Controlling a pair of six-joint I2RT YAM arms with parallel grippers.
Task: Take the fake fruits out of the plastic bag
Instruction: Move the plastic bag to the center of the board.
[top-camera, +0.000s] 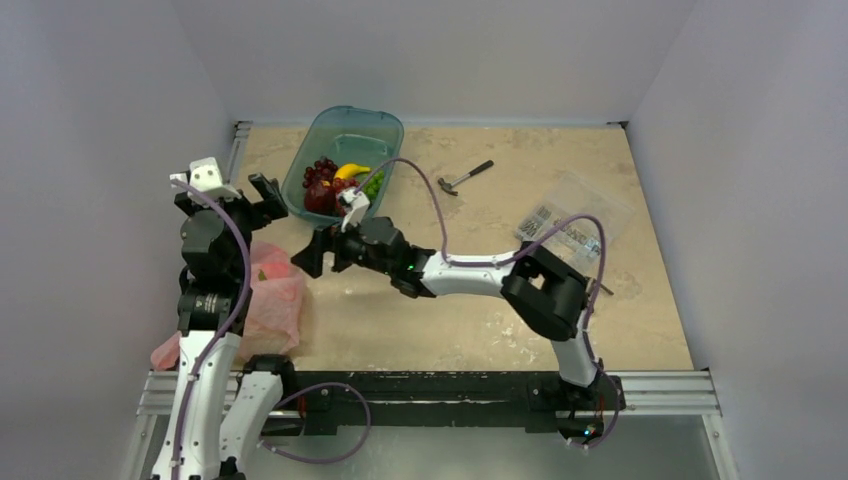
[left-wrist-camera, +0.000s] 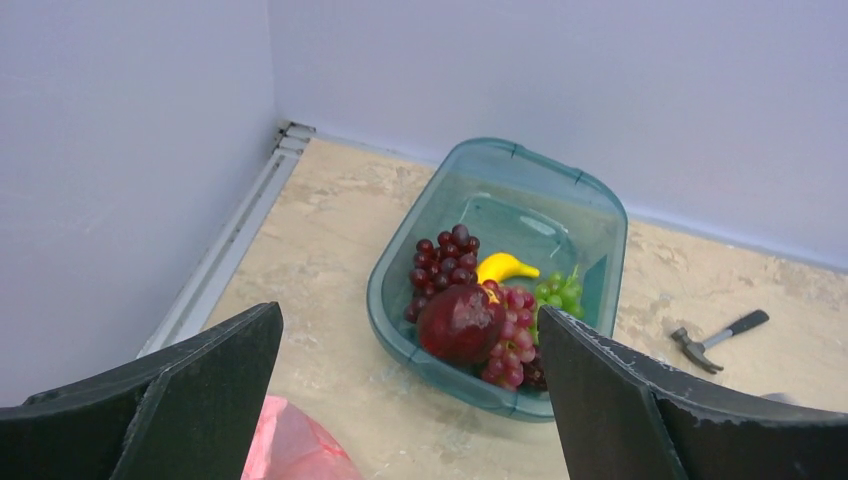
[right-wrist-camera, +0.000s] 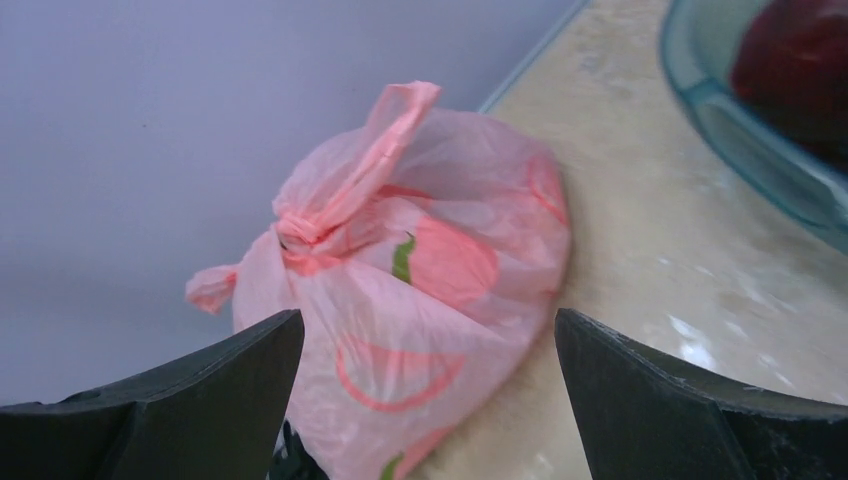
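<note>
I expect the pink plastic bag (top-camera: 276, 300) to loosen and spread open at the top when I pull, because the twisted handles have long ends sticking out free (right-wrist-camera: 402, 112).
The pink plastic bag (top-camera: 272, 297) lies bunched at the table's left side, its handles twisted together on top (right-wrist-camera: 310, 215); what is inside it is hidden. Fake fruits lie in the teal tray (top-camera: 385, 125): a dark red apple (left-wrist-camera: 460, 322), dark grapes (left-wrist-camera: 445, 258), a banana (left-wrist-camera: 503, 267), green grapes (left-wrist-camera: 558, 292) and red grapes (left-wrist-camera: 515, 340). My right gripper (top-camera: 312, 252) (right-wrist-camera: 428, 318) hangs open just right of the bag (right-wrist-camera: 420, 270), facing it. Raised above the bag's far end (left-wrist-camera: 295, 445), my left gripper (top-camera: 228, 198) (left-wrist-camera: 410, 315) is open, empty and faces the tray (left-wrist-camera: 600, 215).
A small hammer (top-camera: 465, 178) (left-wrist-camera: 720, 338) lies right of the tray. A clear plastic case of small parts (top-camera: 570, 225) sits at the right, partly under the right arm. Walls close in on three sides, with a metal rail (left-wrist-camera: 230, 250) along the left edge.
</note>
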